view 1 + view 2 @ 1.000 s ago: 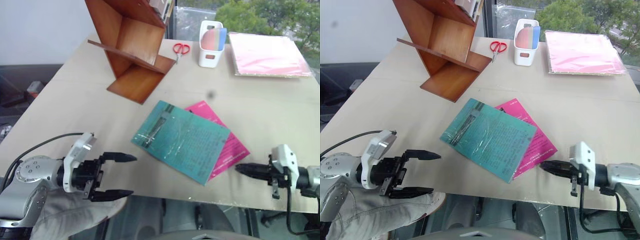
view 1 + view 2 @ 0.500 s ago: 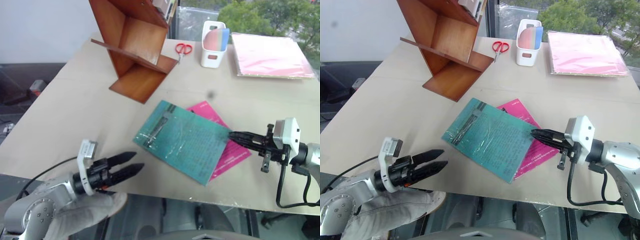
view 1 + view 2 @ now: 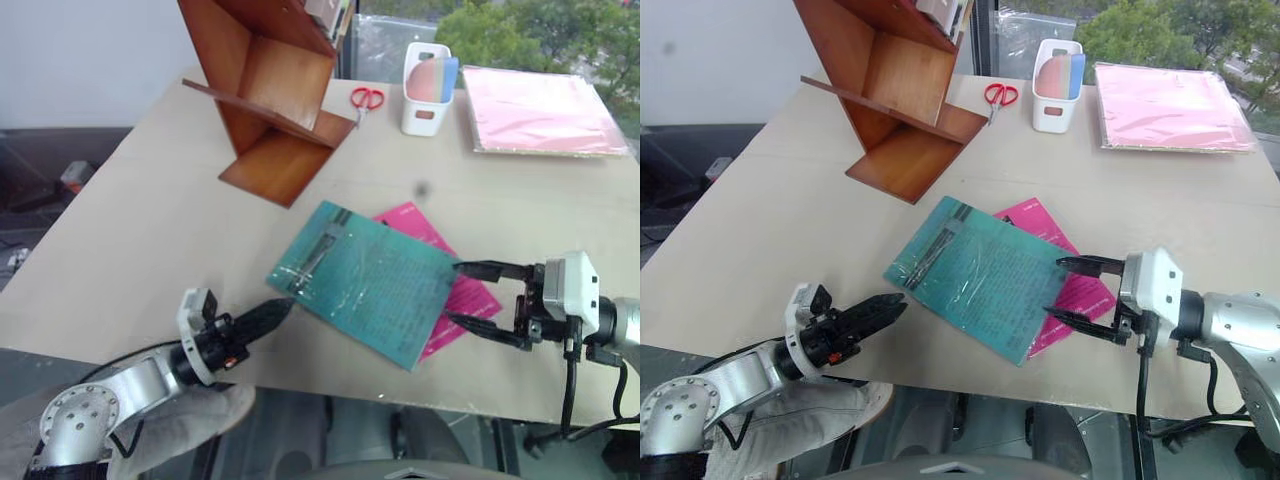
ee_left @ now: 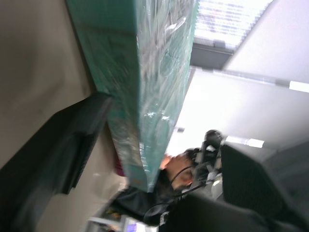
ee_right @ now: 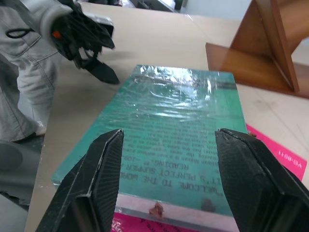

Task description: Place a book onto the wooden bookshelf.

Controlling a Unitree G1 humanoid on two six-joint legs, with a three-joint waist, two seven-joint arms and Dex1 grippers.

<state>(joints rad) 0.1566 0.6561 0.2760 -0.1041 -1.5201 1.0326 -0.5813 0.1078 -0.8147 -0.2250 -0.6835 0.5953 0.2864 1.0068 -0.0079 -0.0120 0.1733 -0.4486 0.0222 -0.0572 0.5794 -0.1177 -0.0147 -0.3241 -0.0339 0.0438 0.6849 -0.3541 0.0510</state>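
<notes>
Next, my left gripper backs off since it meets the teal-green book at its corner (image 3: 273, 280), and my right gripper should first turn the book by its cover (image 3: 424, 265).
The teal-green book (image 3: 365, 280) lies flat near the table's front edge, partly on top of a smaller pink book (image 3: 415, 225). The wooden bookshelf (image 3: 270, 90) stands tilted at the back left. My left gripper (image 3: 275, 312) is rolled on edge at the book's near left corner. In the left wrist view its open fingers (image 4: 63, 154) stand on either side of the book's edge (image 4: 145, 96) without pinching it. My right gripper (image 3: 453, 293) is open at the book's right edge, above the pink book. Its fingers (image 5: 104, 179) frame the teal cover (image 5: 169, 111).
A white pen holder (image 3: 428, 90) and red scissors (image 3: 364, 97) sit behind the books. A stack of pink sheets (image 3: 540, 110) lies at the back right. The table's front edge (image 3: 330, 385) runs just below both grippers.
My right gripper has gone from shut to open and moved left to the book's right edge. My left gripper has rolled onto its side and reached forward to the book's near left corner.
</notes>
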